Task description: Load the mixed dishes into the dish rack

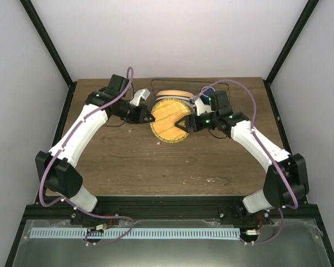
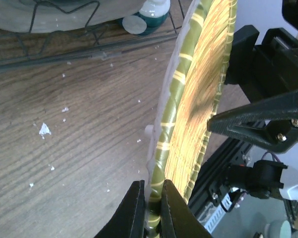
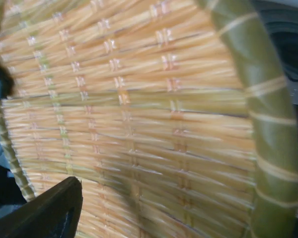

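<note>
My right gripper should close on the opposite rim [image 1: 190, 113] before my left gripper lets go and moves away, because only my left gripper is pinching the woven plate's green rim [image 1: 152, 125].
The orange-yellow woven plate [image 1: 168, 119] stands on edge above the table's middle. My left gripper [image 1: 150, 117] is shut on its left green rim [image 2: 175, 106], and the left wrist view shows both fingers [image 2: 134, 210] pinching that rim. My right gripper [image 1: 185, 123] is at the plate's right side with its jaws spread. One dark finger [image 3: 49, 208] lies in front of the woven face [image 3: 139, 114]; the other is out of view. Behind, the wire dish rack [image 1: 156, 89] holds the cream plate [image 1: 173, 93] and a dark blue mug [image 1: 207, 92].
In the left wrist view the rack's wire base [image 2: 64, 49] runs along the top, with the cream plate [image 2: 49, 17] and a small white-and-blue piece [image 2: 151, 12] inside. White crumbs dot the wooden table [image 1: 156, 167]. Grey walls enclose the table.
</note>
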Robot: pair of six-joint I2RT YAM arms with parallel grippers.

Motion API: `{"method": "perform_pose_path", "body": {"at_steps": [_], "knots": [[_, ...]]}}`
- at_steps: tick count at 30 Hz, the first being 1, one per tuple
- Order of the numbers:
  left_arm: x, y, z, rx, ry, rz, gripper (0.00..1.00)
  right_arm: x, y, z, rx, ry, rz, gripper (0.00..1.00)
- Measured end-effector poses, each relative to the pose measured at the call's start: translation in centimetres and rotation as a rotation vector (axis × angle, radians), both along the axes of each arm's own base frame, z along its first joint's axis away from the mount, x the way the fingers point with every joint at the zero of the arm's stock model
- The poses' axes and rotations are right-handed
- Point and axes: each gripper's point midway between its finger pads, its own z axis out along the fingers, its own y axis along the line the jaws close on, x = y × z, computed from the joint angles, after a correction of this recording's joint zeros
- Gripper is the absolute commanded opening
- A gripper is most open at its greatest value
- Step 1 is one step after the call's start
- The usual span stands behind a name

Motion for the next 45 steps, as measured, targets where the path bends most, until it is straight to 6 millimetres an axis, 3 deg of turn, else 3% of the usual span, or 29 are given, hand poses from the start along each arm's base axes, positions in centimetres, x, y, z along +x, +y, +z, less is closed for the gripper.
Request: {"method": "perform_pose_path", "body": {"at_steps": [3, 8, 10, 13, 18, 23, 28, 38, 41, 45], "knots": [[-0.2, 0.0, -0.2, -0.014, 0.02, 0.003, 0.0, -0.3, 0.5, 0.1, 0.063, 0.006, 0.037, 0.52], [-0.3, 0.5, -0.6, -0.023, 0.032, 0.012, 0.0, 0.0, 0.3, 0.4, 0.135, 0.016, 0.06, 0.12], [-0.1, 1.1, -1.2, -0.003, 0.022, 0.015, 0.07, -0.4, 0.5, 1.3, 0.19, 0.032, 0.093, 0.02], [0.0, 1.4, -1.9, -0.001, 0.014, 0.004, 0.28, -1.1, 0.7, 2.4, 0.247, 0.039, 0.143, 0.01], [-0.4, 0.4, -2.7, -0.028, 0.028, -0.018, 0.74, -2.0, 1.8, 2.4, 0.221, -0.006, 0.2, 0.01], [-0.3, 1.1, -3.8, 0.024, 0.03, -0.001, 0.99, -1.5, 2.3, 4.2, 0.148, -0.109, 0.212, 0.01], [1.4, 5.2, -4.8, 0.112, 0.024, 0.119, 1.0, 1.3, 1.0, 6.2, 0.007, -0.288, 0.136, 0.01], [4.8, 15.9, -3.5, 0.302, -0.057, 0.465, 1.0, 4.5, -3.4, 4.4, -0.418, -0.455, -0.031, 0.01], [5.8, 18.0, -3.9, 0.37, -0.054, 0.543, 1.0, 4.2, -2.8, 4.2, -0.533, -0.532, -0.017, 0.01], [6.6, 19.0, -4.5, 0.405, -0.051, 0.59, 1.0, 3.1, -1.3, 4.6, -0.64, -0.666, 0.031, 0.01]]}}
